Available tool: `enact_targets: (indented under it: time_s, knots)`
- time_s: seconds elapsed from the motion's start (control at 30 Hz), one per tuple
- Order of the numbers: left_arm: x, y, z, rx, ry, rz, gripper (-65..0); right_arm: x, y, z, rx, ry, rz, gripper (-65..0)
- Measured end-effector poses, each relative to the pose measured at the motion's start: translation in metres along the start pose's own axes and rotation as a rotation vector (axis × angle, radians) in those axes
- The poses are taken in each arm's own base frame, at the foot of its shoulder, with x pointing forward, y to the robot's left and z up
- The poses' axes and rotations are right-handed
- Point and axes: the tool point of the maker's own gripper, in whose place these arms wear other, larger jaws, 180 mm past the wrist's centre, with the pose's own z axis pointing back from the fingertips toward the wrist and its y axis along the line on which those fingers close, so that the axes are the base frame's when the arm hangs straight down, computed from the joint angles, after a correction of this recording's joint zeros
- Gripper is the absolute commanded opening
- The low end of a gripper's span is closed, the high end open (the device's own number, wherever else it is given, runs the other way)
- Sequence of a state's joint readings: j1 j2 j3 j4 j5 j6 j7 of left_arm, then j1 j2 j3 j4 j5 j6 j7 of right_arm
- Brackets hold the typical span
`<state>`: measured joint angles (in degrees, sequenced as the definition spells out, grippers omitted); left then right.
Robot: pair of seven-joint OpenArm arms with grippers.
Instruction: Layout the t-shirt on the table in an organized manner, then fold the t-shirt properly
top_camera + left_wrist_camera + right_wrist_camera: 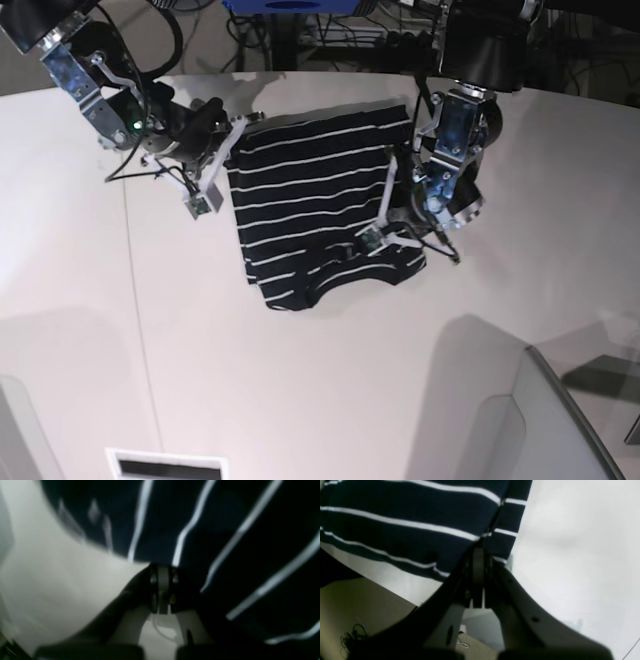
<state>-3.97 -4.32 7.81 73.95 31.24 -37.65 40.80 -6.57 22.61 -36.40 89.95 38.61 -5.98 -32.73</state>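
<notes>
The t-shirt's far end [318,284] is slanted and curled, so next my left gripper moves the held edge back toward my right gripper's side [345,254] and lays it down square.
The t-shirt [310,195], dark with thin white stripes, lies on the white table [300,380] towards the far edge, its near end bunched and curled. My right gripper [240,125] is shut on the shirt's far left corner. In the right wrist view the jaws [478,551] are pressed together on the t-shirt [420,512] beside a seam. My left gripper [395,185] sits at the shirt's right edge. The left wrist view shows it [162,567] shut on the hem of the t-shirt [225,517], with bare table [50,580] to its left.
A thin seam line [135,300] runs down the table's left part. A grey translucent box [560,420] stands at the near right, and a vent [165,465] sits at the near edge. Cables and equipment [330,30] lie beyond the far edge.
</notes>
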Motion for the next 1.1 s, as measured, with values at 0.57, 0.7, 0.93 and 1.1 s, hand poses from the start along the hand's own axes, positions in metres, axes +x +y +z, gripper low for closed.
enact_targets:
  time_s: [0.57,0.7,0.93,1.1]
  knots:
    - [0.034,0.006,-0.006,0.008,-0.049,-0.024,-65.0,-0.021,-0.01,0.002,-0.021,0.043,-0.013,-65.0]
    - [0.044,0.029,0.016,0.076,-0.115,-0.02,-65.0,-0.016,-0.028,0.007,-0.06,0.025,-0.052,-65.0]
    - [0.024,0.092,0.078,0.311,-0.151,0.071,-65.0,-0.009,-0.065,0.041,-0.198,-0.067,-0.123,-65.0]
    - [-0.013,0.014,0.104,0.241,-0.146,0.044,-65.0,-0.011,-0.071,0.086,-0.296,-0.141,-0.036,-65.0]
